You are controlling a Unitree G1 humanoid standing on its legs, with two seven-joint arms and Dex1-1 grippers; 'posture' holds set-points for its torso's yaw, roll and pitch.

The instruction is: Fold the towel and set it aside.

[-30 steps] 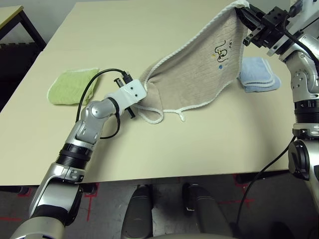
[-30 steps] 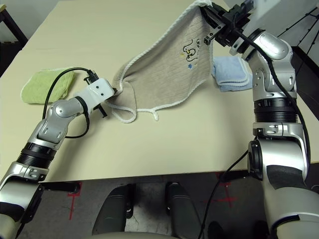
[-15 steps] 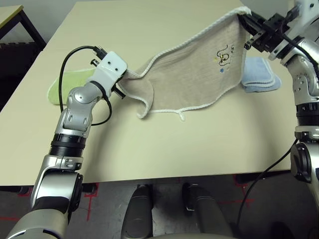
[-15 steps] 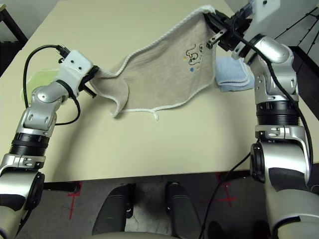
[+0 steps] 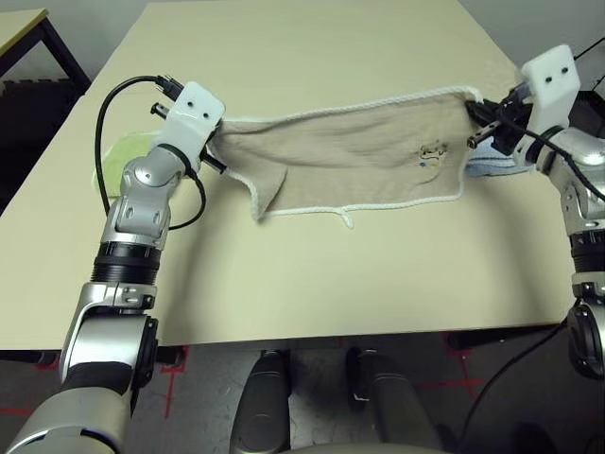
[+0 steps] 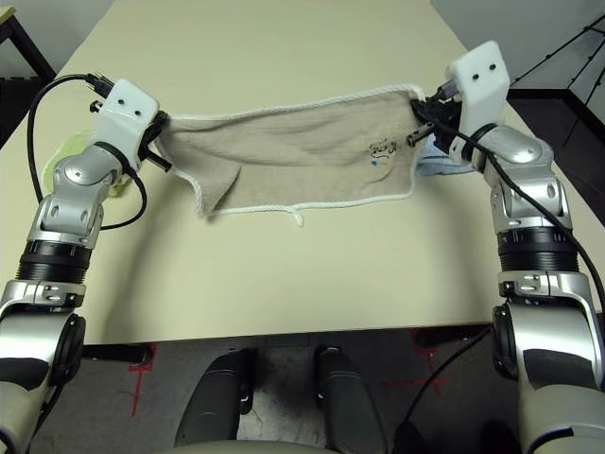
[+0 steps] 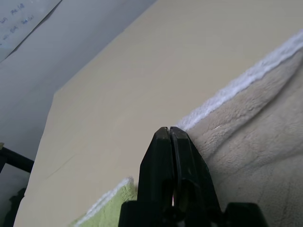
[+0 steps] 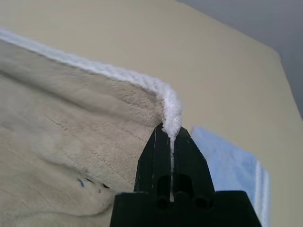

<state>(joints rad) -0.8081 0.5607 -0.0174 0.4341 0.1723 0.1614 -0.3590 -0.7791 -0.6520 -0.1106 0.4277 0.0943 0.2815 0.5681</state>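
Note:
The beige towel's near corner (image 5: 267, 192) is folded underneath. My left gripper and my right gripper should therefore raise the towel's far edge (image 5: 350, 106) and swing the towel open before they fold it.
The beige towel (image 5: 359, 156) with white trim and a small dark logo (image 5: 434, 151) hangs stretched low over the table between my two grippers, sagging in the middle. My left gripper (image 5: 214, 132) is shut on its far left corner, seen close up as the towel (image 7: 246, 142) beside the closed left gripper (image 7: 169, 130). My right gripper (image 5: 475, 112) is shut on the far right corner; the white trim of the towel (image 8: 94, 123) is pinched at the right gripper (image 8: 170, 130). The near edge rests on the table, with one near left corner folded under.
A light green folded towel (image 5: 121, 161) lies behind my left arm at the table's left. A light blue folded towel (image 5: 492, 163) lies under my right gripper at the right. The beige table (image 5: 312, 274) has free room at the front and far back.
The left gripper rose, the right one came down and they moved apart, pulling the towel from a slanted hang into a low, nearly level stretch. The left gripper moved further left and back; the right one dropped toward the table.

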